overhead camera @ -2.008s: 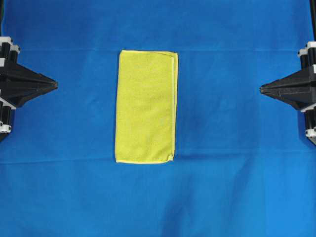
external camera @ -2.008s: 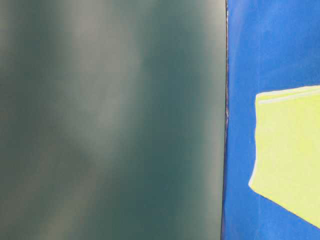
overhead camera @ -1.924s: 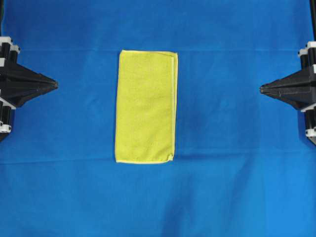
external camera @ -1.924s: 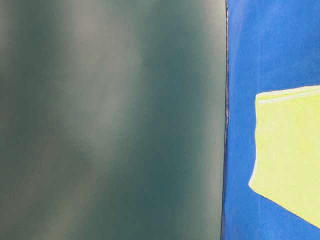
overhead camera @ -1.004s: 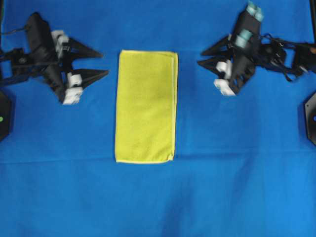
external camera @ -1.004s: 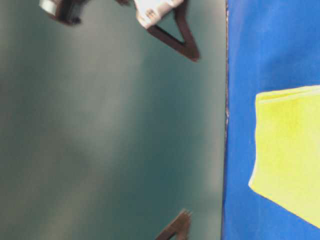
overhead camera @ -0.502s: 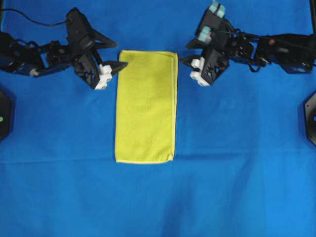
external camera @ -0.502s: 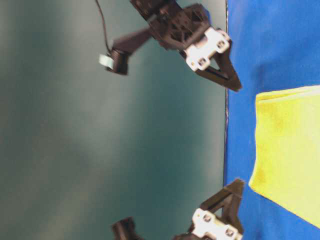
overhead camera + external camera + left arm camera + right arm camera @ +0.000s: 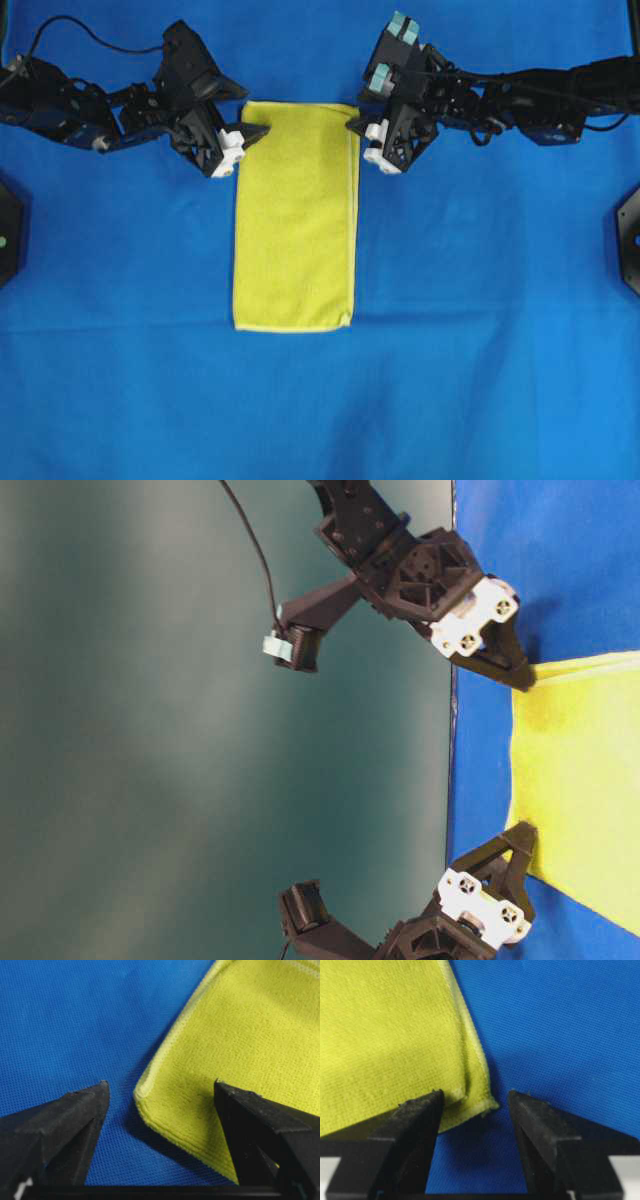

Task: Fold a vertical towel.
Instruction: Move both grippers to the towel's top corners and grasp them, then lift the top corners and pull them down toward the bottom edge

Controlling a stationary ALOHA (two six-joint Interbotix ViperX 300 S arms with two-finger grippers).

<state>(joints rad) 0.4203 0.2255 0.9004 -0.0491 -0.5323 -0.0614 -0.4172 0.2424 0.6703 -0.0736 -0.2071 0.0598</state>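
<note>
The yellow towel's layers will bend over as one when I fold the towel's far end toward me, since layered pale hems show along its side edge.
The yellow towel lies flat on the blue cloth, long side running from far to near. It is a folded rectangle with a paler hem along its right edge. My left gripper is open at its far left corner. In the left wrist view that corner lies between the two fingertips, and one tip is over the towel. My right gripper is open at the far right corner. In the right wrist view the corner of the towel sits between the fingertips.
The blue cloth covers the whole table. A dark green wall fills the left of the table-level view, where the right gripper shows above and the left gripper below the towel.
Both arms came in from the table's sides to the towel's two far corners. Their jaws went from shut to open. The towel has not moved.
</note>
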